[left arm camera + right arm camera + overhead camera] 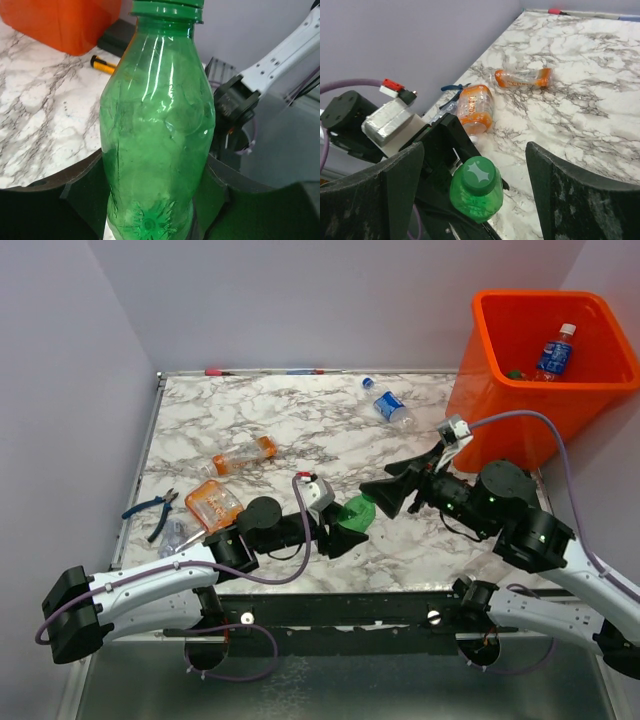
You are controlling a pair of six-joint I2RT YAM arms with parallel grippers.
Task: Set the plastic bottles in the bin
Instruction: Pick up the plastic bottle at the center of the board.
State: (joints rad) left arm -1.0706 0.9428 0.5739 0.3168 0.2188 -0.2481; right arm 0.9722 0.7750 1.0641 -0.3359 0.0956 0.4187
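The robot's left gripper holds the green bottle's lower body (151,192) far from the orange bin, so the right gripper should take the end with the cap (479,176) before the left gripper opens.
A green plastic bottle (354,513) is held above the near middle of the table, and my left gripper (340,532) is shut on it. In the left wrist view the green bottle (157,125) fills the frame, with the left gripper (155,200) pressing its lower body from both sides. My right gripper (374,492) is open and faces the bottle's capped end. The green cap (476,176) sits between the wide-apart fingers (580,195) of the right gripper (475,200), touching neither. The orange bin (540,390) stands at the far right and holds a blue-labelled bottle (553,352).
Two orange bottles (243,455) (213,503) lie at the left, with a crushed clear one (178,535) and blue-handled pliers (152,508) near them. A clear blue-labelled bottle (392,408) lies at the back, left of the bin. A yellow-handled tool (104,64) lies by the bin.
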